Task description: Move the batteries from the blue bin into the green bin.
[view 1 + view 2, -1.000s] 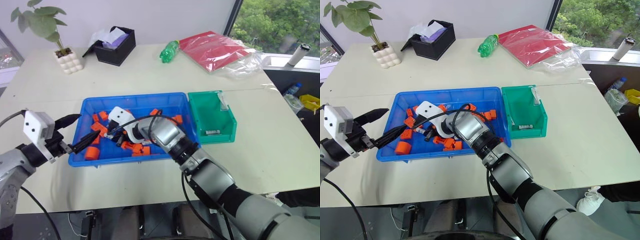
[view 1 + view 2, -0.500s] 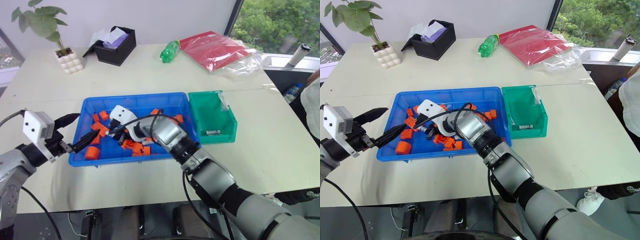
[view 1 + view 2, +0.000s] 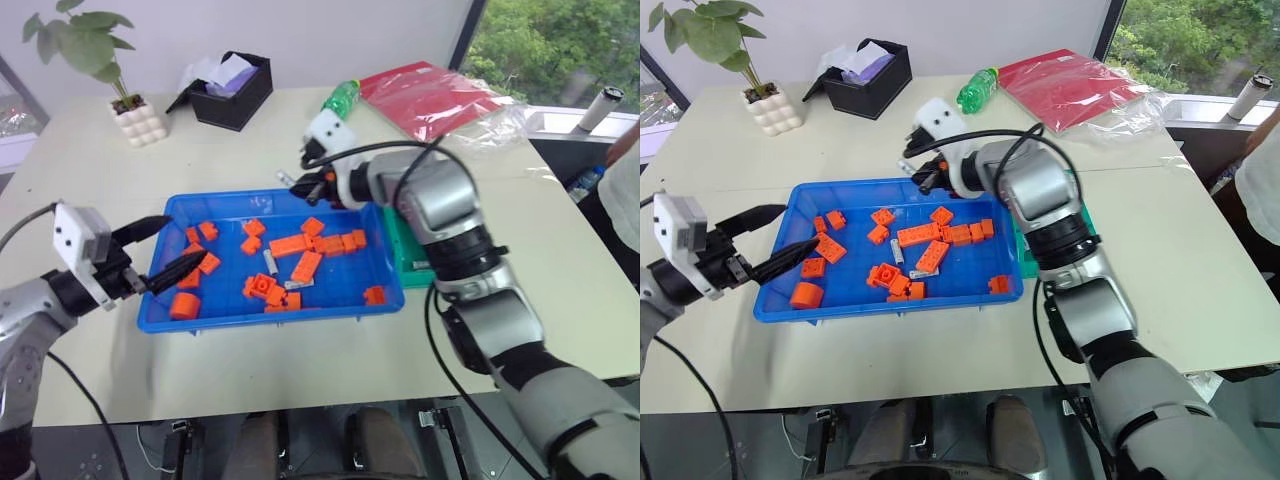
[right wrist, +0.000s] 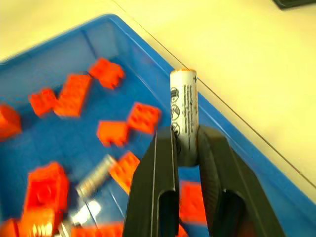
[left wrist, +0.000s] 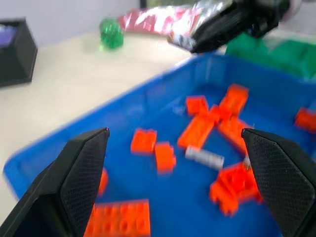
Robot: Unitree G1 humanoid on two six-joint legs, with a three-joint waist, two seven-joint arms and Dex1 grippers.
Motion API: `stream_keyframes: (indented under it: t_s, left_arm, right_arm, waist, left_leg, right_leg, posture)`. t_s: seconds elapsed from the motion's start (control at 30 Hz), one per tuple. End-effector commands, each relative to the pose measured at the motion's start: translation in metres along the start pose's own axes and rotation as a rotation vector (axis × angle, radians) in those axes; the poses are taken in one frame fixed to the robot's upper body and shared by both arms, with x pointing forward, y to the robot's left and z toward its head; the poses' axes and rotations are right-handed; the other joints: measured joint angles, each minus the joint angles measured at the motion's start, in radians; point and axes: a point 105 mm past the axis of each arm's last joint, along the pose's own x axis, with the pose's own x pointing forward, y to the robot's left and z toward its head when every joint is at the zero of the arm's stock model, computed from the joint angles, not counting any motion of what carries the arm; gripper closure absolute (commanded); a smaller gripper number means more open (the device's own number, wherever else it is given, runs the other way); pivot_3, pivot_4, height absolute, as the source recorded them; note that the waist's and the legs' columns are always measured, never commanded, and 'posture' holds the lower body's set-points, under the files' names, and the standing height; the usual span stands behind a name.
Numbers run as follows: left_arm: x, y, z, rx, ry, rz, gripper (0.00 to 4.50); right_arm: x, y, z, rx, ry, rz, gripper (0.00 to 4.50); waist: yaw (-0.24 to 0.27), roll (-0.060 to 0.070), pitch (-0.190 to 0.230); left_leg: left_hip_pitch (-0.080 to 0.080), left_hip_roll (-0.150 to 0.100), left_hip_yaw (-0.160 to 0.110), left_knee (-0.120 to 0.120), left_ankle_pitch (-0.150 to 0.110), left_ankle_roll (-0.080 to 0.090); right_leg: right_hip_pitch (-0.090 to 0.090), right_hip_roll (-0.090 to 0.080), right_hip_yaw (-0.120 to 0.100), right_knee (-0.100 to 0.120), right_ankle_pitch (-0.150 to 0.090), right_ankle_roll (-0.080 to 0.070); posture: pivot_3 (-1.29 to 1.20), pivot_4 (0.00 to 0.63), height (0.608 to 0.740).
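Note:
The fingers of my right gripper have one silver battery between them, clear above the blue bin's rim, so they should keep going toward the green bin and let go there.
The blue bin sits in front of me, with several orange bricks in it. Batteries lie loose among the bricks, one near the middle. My right gripper hangs above the bin's far rim, shut on one upright silver battery, whose top sticks out past the fingers. My left gripper is open over the bin's left end, holding nothing. The green bin stands against the blue bin's right side, and my right arm covers most of it in the head views.
At the back of the table are a black box, a potted plant, a green bottle and a red packet in clear plastic. A person stands at the right edge.
My right gripper has risen out of the blue bin with a battery and swung to the right, to above the far rim. The left gripper has hardly moved.

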Motion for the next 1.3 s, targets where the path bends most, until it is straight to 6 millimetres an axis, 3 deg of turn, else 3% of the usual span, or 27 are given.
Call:
stream_keyframes:
  t_s: [0.03, 0.23, 0.5, 0.97, 1.03, 1.07, 1.17, 1.27, 1.3]
  left_arm:
    - [0.01, -0.001, 0.011, -0.017, -0.052, -0.058, 0.0]
    - [0.027, 0.001, 0.01, -0.031, -0.073, -0.102, 0.0]
    - [0.037, 0.002, 0.004, -0.043, -0.083, -0.113, 0.0]
    - [0.045, -0.002, 0.006, -0.047, -0.107, -0.137, 0.0]
    - [0.043, -0.002, 0.006, -0.045, -0.098, -0.142, 0.0]
    - [0.042, -0.002, 0.006, -0.044, -0.095, -0.144, 0.0]
    - [0.041, -0.001, 0.006, -0.039, -0.086, -0.148, 0.0]
    - [0.04, -0.001, 0.005, -0.039, -0.071, -0.157, 0.0]
    - [0.04, -0.001, 0.005, -0.038, -0.065, -0.16, 0.0]
  right_arm:
    - [-0.032, -0.013, 0.005, -0.017, -0.024, -0.057, 4.44]
    - [-0.08, -0.046, -0.025, 0.015, 0.06, -0.206, 4.44]
    - [-0.117, -0.06, -0.051, 0.052, 0.121, -0.327, 4.44]
    - [-0.127, -0.05, -0.098, 0.12, 0.199, -0.364, 4.44]
    - [-0.128, -0.051, -0.101, 0.123, 0.204, -0.37, 3.4]
    - [-0.129, -0.051, -0.102, 0.123, 0.207, -0.373, 3.16]
    - [-0.13, -0.051, -0.105, 0.123, 0.213, -0.376, 1.77]
    - [-0.131, -0.052, -0.105, 0.114, 0.215, -0.387, 0.15]
    - [-0.132, -0.054, -0.104, 0.104, 0.215, -0.402, 0.07]
  waist:
    - [0.004, 0.0, 0.0]
    - [0.02, 0.0, 0.0]
    - [0.021, -0.001, 0.0]
    - [0.023, -0.001, 0.001]
    - [0.025, -0.001, 0.001]
    - [0.025, -0.001, 0.001]
    - [0.024, -0.001, 0.001]
    - [0.024, -0.001, 0.001]
    - [0.024, -0.001, 0.001]
  left_leg:
    - [0.0, 0.0, 0.0, 0.0, 0.0, 0.0]
    - [-0.001, 0.0, 0.001, 0.001, 0.0, 0.001]
    - [-0.001, 0.0, 0.001, 0.001, 0.0, 0.001]
    - [-0.001, 0.0, 0.001, 0.003, 0.001, 0.002]
    - [-0.001, 0.0, 0.001, 0.003, 0.001, 0.002]
    - [-0.001, 0.0, 0.001, 0.003, 0.001, 0.002]
    - [-0.001, 0.0, 0.001, 0.003, 0.001, 0.002]
    - [-0.001, 0.0, 0.001, 0.003, 0.001, 0.002]
    - [-0.001, 0.0, 0.001, 0.003, 0.001, 0.002]
  right_leg:
    - [0.0, 0.0, 0.0, 0.0, 0.0, 0.0]
    - [0.0, 0.001, 0.0, 0.0, 0.0, 0.0]
    - [0.0, 0.002, 0.0, 0.0, 0.0, 0.0]
    - [0.001, 0.002, 0.0, 0.0, 0.0, 0.0]
    - [0.001, 0.002, 0.0, 0.0, 0.0, 0.0]
    - [0.001, 0.002, 0.0, 0.0, 0.0, 0.0]
    - [0.001, 0.002, 0.0, 0.0, 0.0, 0.0]
    - [0.001, 0.002, 0.0, 0.0, 0.0, 0.0]
    - [0.001, 0.002, 0.0, 0.0, 0.0, 0.0]
  posture:
    - [0.0, 0.15, 0.74]
    - [0.0, 0.15, 0.74]
    - [0.0, 0.15, 0.74]
    - [0.0, 0.15, 0.74]
    - [0.0, 0.15, 0.74]
    - [0.0, 0.15, 0.74]
    - [0.0, 0.15, 0.74]
    - [0.0, 0.15, 0.74]
    - [0.0, 0.15, 0.74]
